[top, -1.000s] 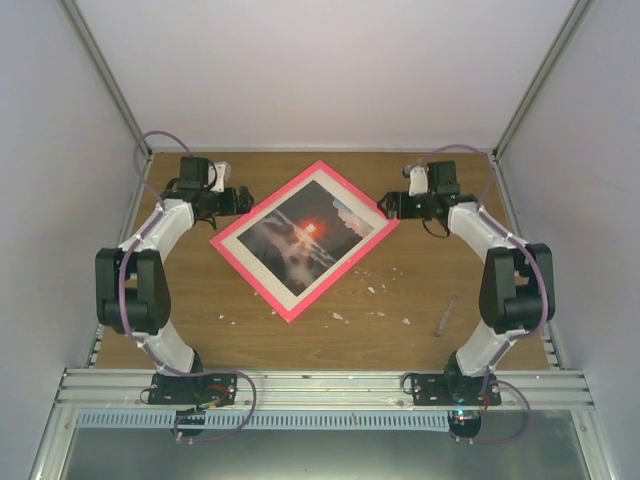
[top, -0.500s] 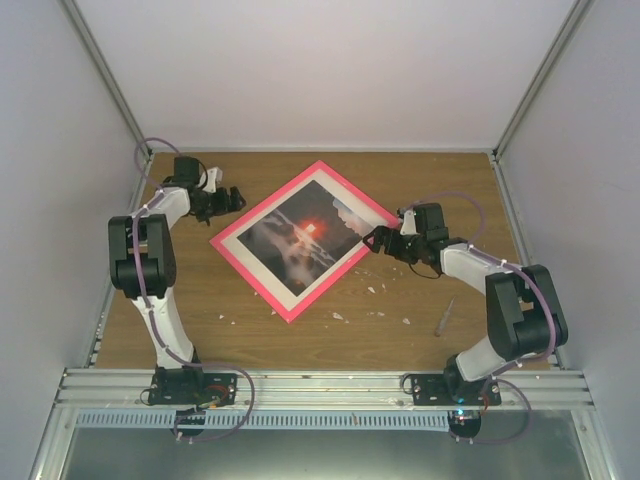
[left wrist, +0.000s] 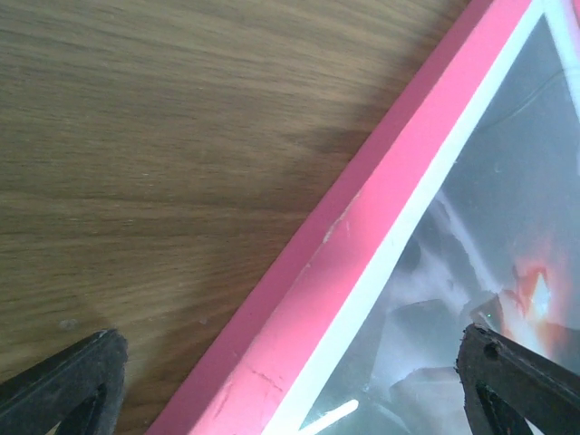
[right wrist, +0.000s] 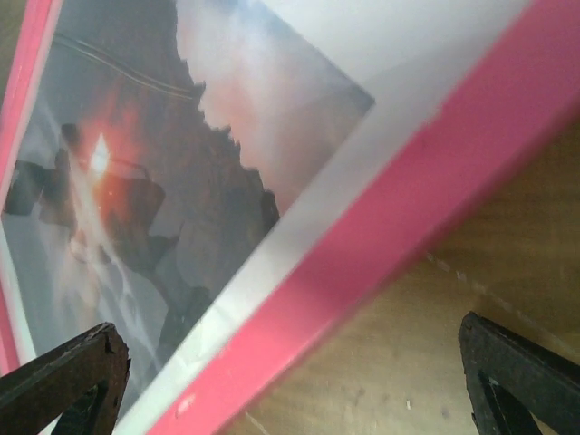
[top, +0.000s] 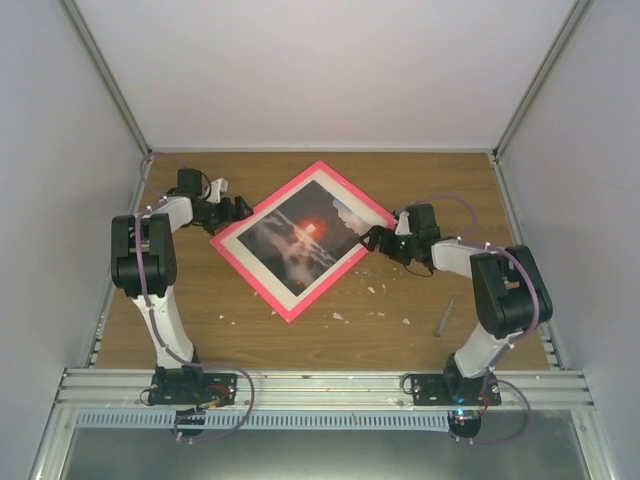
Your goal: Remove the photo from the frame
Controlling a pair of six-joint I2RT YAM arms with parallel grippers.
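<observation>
The pink-red frame (top: 290, 314) is turned crooked like a diamond, so I should first swing it straight and then grip its long side rail (top: 266, 205) with my left gripper.
The pink-red frame (top: 248, 277) lies flat on the wooden table, turned like a diamond. The photo (top: 305, 235) sits in it face up behind a white mat, its red sun at the centre. My left gripper (top: 238, 208) is open at the frame's upper left edge. In the left wrist view the gripper (left wrist: 290, 399) straddles the pink rail (left wrist: 362, 236), with the photo (left wrist: 507, 227) on the right. My right gripper (top: 372, 240) is open at the frame's right edge. In the right wrist view the gripper (right wrist: 290, 390) straddles the rail (right wrist: 408, 217), with the photo (right wrist: 154, 181) on the left.
A thin pen-like stick (top: 444, 316) lies on the table (top: 230, 330) near the right arm. Small white crumbs (top: 385, 290) are scattered in front of the frame. Grey walls close in the left, right and back sides. A metal rail (top: 320, 385) runs along the near edge.
Both arms have come down to the frame. The left gripper has moved down onto the upper left edge; the right gripper has moved to the front and left onto the right edge. The frame has not moved.
</observation>
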